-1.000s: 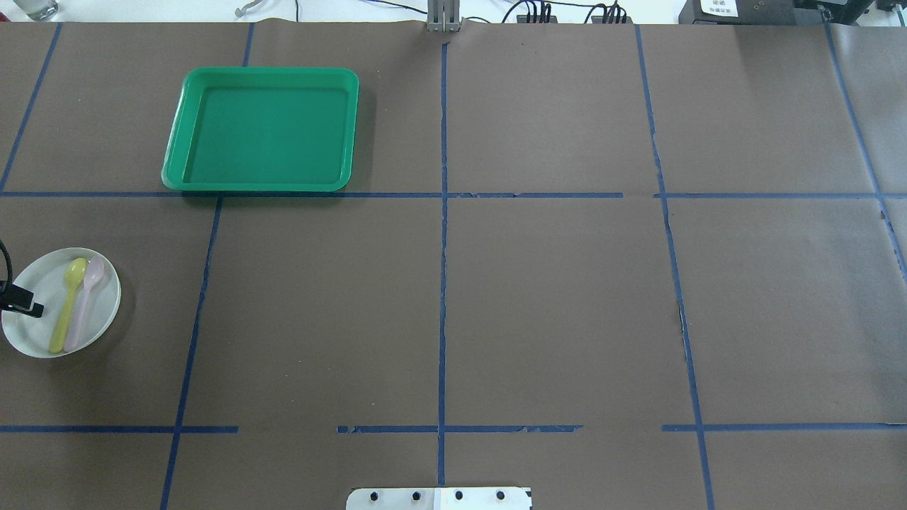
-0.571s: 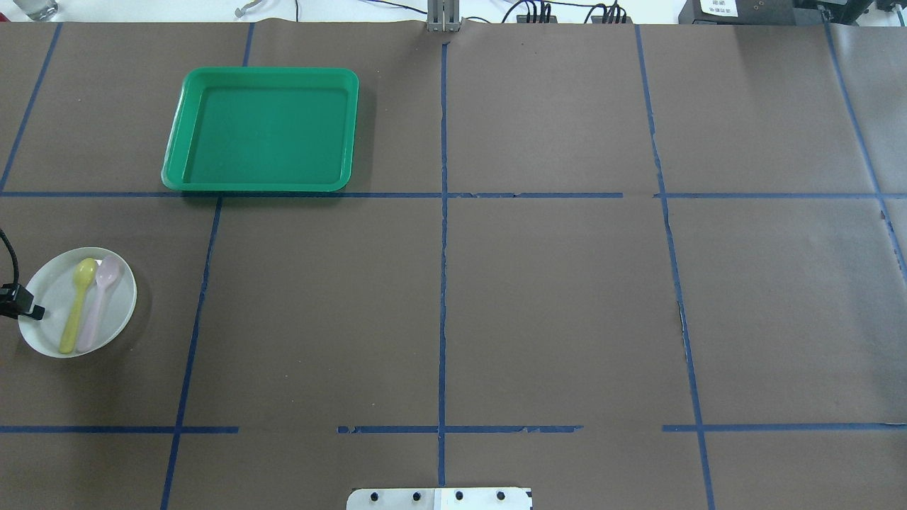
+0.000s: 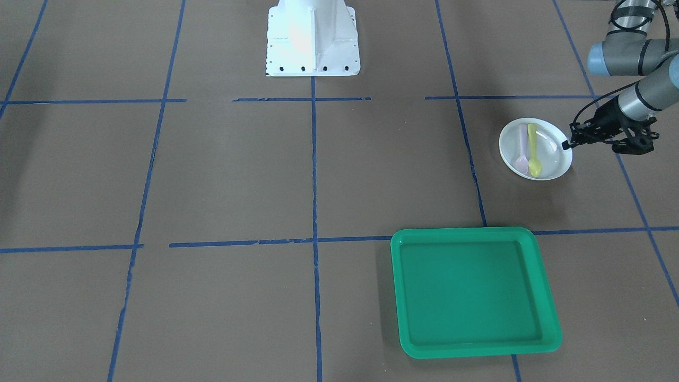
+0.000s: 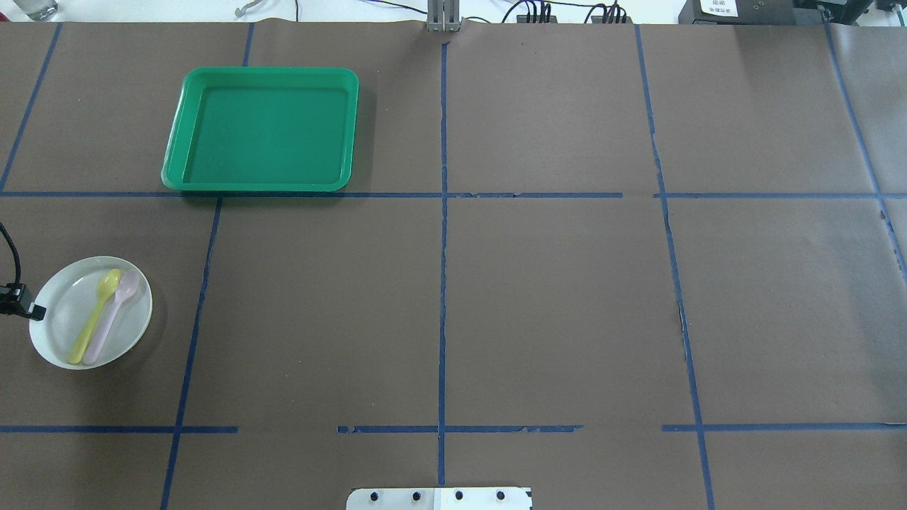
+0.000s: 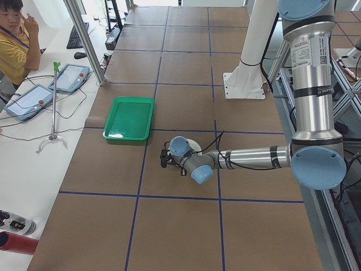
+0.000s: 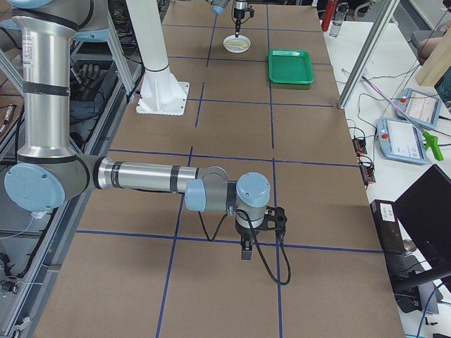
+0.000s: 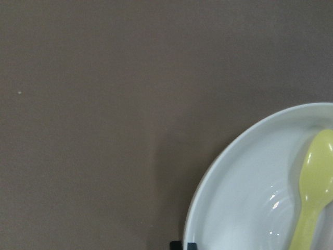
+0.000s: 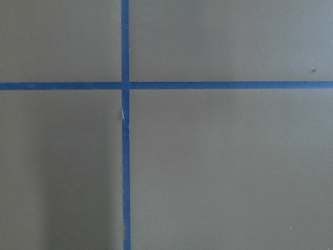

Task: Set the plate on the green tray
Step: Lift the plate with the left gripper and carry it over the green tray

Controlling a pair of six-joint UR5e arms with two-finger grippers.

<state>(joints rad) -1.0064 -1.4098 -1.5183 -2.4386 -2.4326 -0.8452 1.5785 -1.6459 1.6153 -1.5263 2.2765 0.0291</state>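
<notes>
The robot's left gripper is pinching the plate's rim [image 3: 568, 158] with both spoons inside the plate, so the robot should go on carrying the plate level until it rests in the empty green tray [image 3: 475, 292].
The white plate [image 4: 64, 322] is held up over the table's left side, with a yellow spoon [image 4: 96, 315] and a pink spoon [image 4: 113, 319] in it. My left gripper [image 4: 34, 310] is shut on the plate's left rim. In the front-facing view, the left gripper [image 3: 566, 144] is at the right edge of the plate [image 3: 551, 156]. The left wrist view shows the plate's rim [image 7: 208, 198] and the yellow spoon [image 7: 312, 198]. The green tray [image 4: 262, 127] lies empty farther back, apart from the plate. My right gripper [image 6: 245, 252] hovers over bare table far to the right; I cannot tell whether it is open or shut.
The robot's white base [image 3: 313, 37] stands at the table's near middle edge. Blue tape lines cross the brown table cover. A white bench with teach pendants [image 5: 67, 76] and a seated person [image 5: 14, 34] runs along the far side of the table.
The plate has been carried to the right and turned a little clockwise, the spoons turning with it. The left gripper has shifted slightly right. The tray has not moved.
</notes>
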